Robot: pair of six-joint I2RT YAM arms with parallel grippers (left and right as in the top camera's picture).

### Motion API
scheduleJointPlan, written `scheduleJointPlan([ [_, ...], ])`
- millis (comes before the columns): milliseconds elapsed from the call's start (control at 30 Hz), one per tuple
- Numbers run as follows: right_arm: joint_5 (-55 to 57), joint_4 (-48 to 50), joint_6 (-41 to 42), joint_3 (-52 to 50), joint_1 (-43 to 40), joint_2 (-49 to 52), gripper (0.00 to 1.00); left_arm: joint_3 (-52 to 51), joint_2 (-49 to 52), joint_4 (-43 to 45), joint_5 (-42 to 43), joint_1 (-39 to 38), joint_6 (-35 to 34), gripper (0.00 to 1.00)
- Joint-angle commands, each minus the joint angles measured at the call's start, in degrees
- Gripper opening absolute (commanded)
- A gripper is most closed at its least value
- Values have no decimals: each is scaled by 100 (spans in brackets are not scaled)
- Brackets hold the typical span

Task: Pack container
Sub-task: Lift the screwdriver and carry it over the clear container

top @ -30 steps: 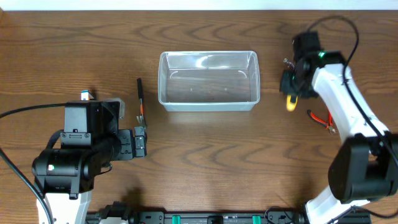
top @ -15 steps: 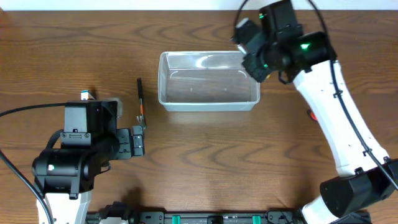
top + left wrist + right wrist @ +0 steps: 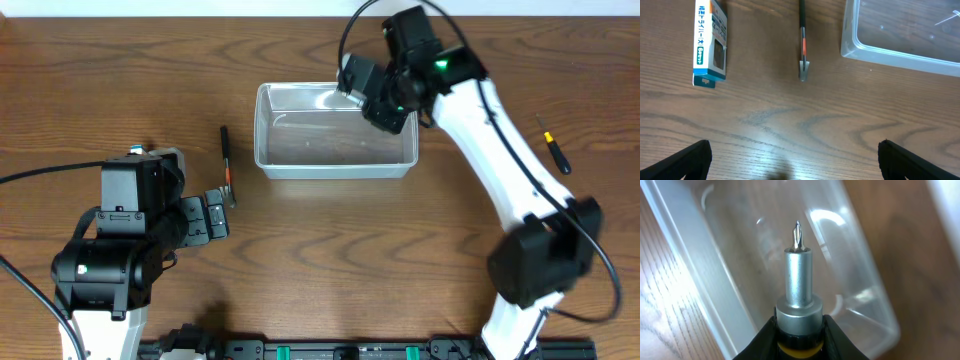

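The silver shaft [image 3: 799, 277] points inside the container's sides and the floor [image 3: 366, 150] is empty. My right gripper should keep lowering the screwdriver until it gets near the floor, then let go.
The clear rectangular container [image 3: 335, 170] stands at the table's centre back. My right gripper [image 3: 378, 100] hovers over its right end. In the right wrist view it [image 3: 799, 336] is shut on a screwdriver [image 3: 799, 275] with a silver shaft, a cross tip and a yellow band. The tip points sideways above the container [image 3: 710, 275]. My left gripper [image 3: 214, 216] is open and empty over bare wood at the front left. In the left wrist view its fingers [image 3: 795, 160] sit at the bottom corners, and the container's corner [image 3: 860, 50] is at the top right.
A thin black-and-orange tool [image 3: 226, 165] [image 3: 803, 45] lies left of the container. A small blue-and-white box [image 3: 710, 42] lies further left, mostly under the left arm in the overhead view [image 3: 137, 152]. A black-and-yellow screwdriver [image 3: 553, 143] lies at the far right.
My right arm has swung from the table's right side leftward to above the container, carrying the screwdriver. My left gripper has drawn back slightly to the left.
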Motion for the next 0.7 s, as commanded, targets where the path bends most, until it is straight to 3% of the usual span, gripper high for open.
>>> scheduleJointPlan([
  [0,-264,-70,-299,101,57,407,1,94,-4,2,-109,4,-83,98],
  [267,-315,-492,-553,98,133,1095,1,94,-4,4,-107,4,-81,98],
  [667,-330,-1193,-557,92,138,1128,4,94,-4,4,-109,4,-81,98],
])
